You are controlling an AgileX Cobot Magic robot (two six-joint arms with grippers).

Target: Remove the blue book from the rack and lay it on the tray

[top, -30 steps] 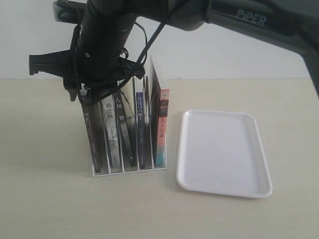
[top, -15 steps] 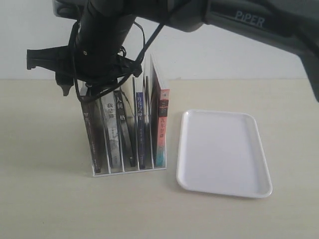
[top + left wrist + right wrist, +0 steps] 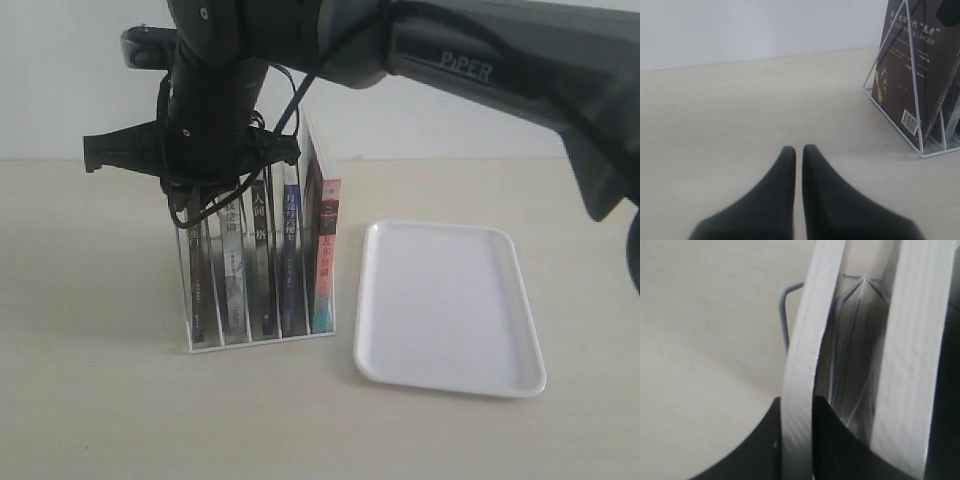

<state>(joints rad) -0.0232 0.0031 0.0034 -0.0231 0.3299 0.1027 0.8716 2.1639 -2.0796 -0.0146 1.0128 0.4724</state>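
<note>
My right gripper is holding the end book's white top edge (image 3: 810,337), so I should let go of that book, lift clear and move over to the blue book (image 3: 292,250).
The rack (image 3: 258,341) stands left of centre with several upright books. The blue book (image 3: 290,262) shows its dark blue spine in the second slot from the right, beside the pink-red-and-teal book (image 3: 325,255). My right gripper (image 3: 185,208) reaches across from the right and hangs over the rack's left end. In the right wrist view my right gripper (image 3: 797,402) is shut on the white top edge of the end book (image 3: 807,330), not on the blue one. The white tray (image 3: 440,300) lies to the rack's right with nothing on it. My left gripper (image 3: 798,149) is shut and holds nothing.
In the left wrist view a dark brown book (image 3: 910,75) with a barcode leans in the wire rack (image 3: 920,147). The table (image 3: 90,390) is pale beige, and a white wall runs behind it. The right arm (image 3: 480,70) spans the scene above the tray.
The right gripper rose a little, then came down and to the right. The books' tops shifted right with it, and they stand more upright in the rack.
</note>
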